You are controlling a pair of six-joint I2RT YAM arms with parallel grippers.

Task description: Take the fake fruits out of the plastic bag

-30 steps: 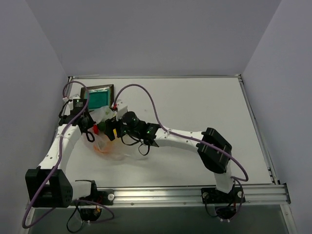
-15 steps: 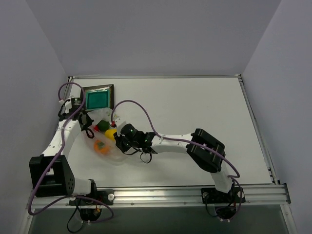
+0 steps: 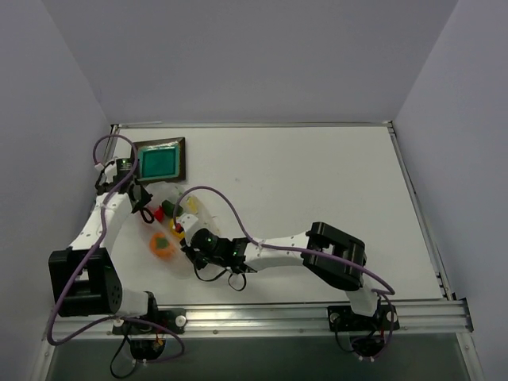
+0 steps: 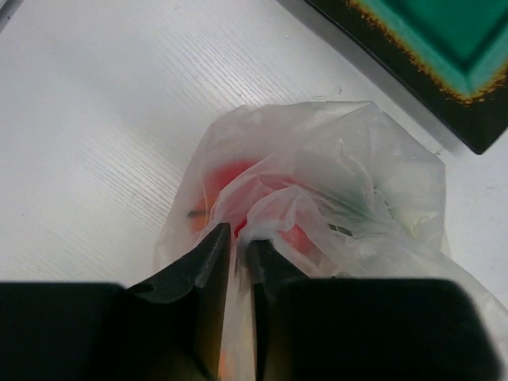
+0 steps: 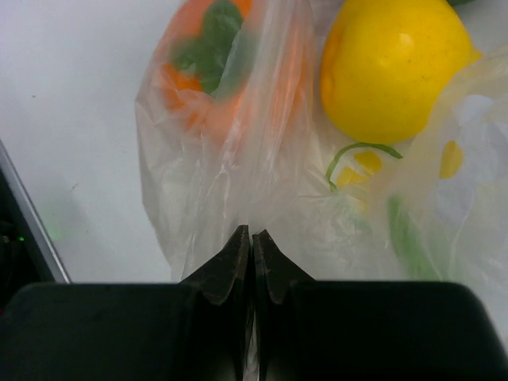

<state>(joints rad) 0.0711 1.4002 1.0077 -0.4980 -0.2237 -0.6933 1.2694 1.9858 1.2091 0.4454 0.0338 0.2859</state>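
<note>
My left gripper is at the red fruit (image 3: 159, 214), covered by film, but the yellow fruit lies uncovered, so it should let the film go and take the yellow fruit.
The plastic bag (image 3: 171, 228) lies crumpled at the table's left, stretched between my two grippers. My right gripper (image 5: 252, 232) (image 3: 189, 245) is shut on the plastic bag's near edge, the film pinched at its tips. Just beyond it, the orange fruit (image 5: 214, 63) (image 3: 163, 244) sits under the film and the yellow fruit (image 5: 393, 67) (image 3: 180, 225) shows bright beside it. My left gripper (image 4: 238, 236) (image 3: 151, 210) is at the bag's far-left end, jaws a narrow gap apart with film running between them. The red fruit (image 4: 230, 175) (image 3: 167, 210) glows through the film there, and a dark green smudge (image 4: 357, 202) shows deeper in.
A dark-framed square tray (image 3: 181, 159) (image 4: 397, 71) with a teal centre lies just beyond the bag at the back left. The left wall runs close by the left arm. Purple cables loop over both arms.
My right gripper has shut on the bag and drawn toward the near edge, stretching it flatter. The orange fruit now lies nearer. My left jaws have parted slightly.
</note>
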